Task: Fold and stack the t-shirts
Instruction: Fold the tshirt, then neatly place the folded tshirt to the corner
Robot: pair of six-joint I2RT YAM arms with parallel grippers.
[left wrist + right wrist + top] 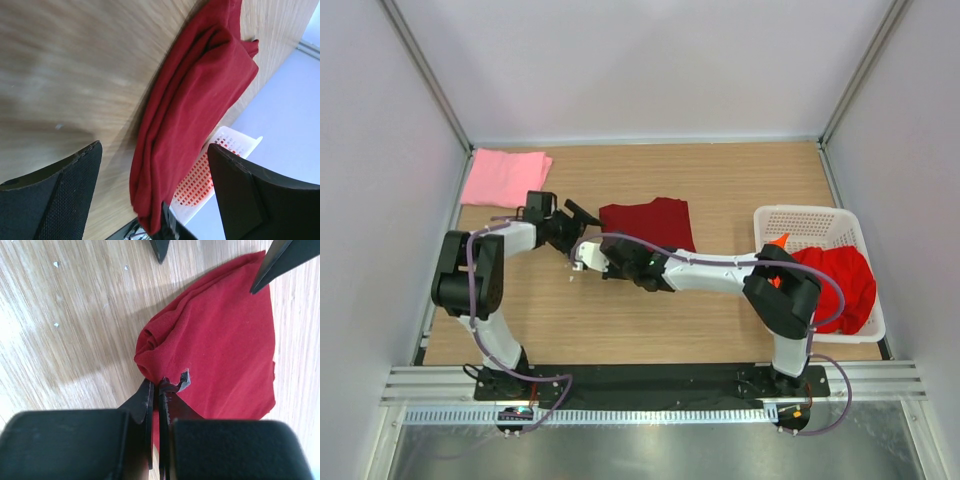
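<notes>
The robot can expect the dark red t-shirt (665,222) to hang down still folded when it is carried, because the layers lie close together along the folded edge (156,111).
The dark red t-shirt (650,222) lies folded at the middle of the table. My right gripper (603,245) is shut on its near-left folded corner, and in the right wrist view the jaws (160,385) pinch the bunched edge of the cloth (220,340). My left gripper (577,228) hovers open just left of the shirt, its two fingers spread wide with the shirt (200,85) between and beyond them (155,147). The light pink t-shirt (505,177) lies folded at the back left. The bright red t-shirt (840,285) and a bit of the orange one (779,242) are in the basket.
The white slotted basket (810,212) stands at the right edge of the table and also shows behind the shirt as the basket (225,145) in the left wrist view. Grey walls close off the back and both sides. Both arms meet near the shirt's left edge.
</notes>
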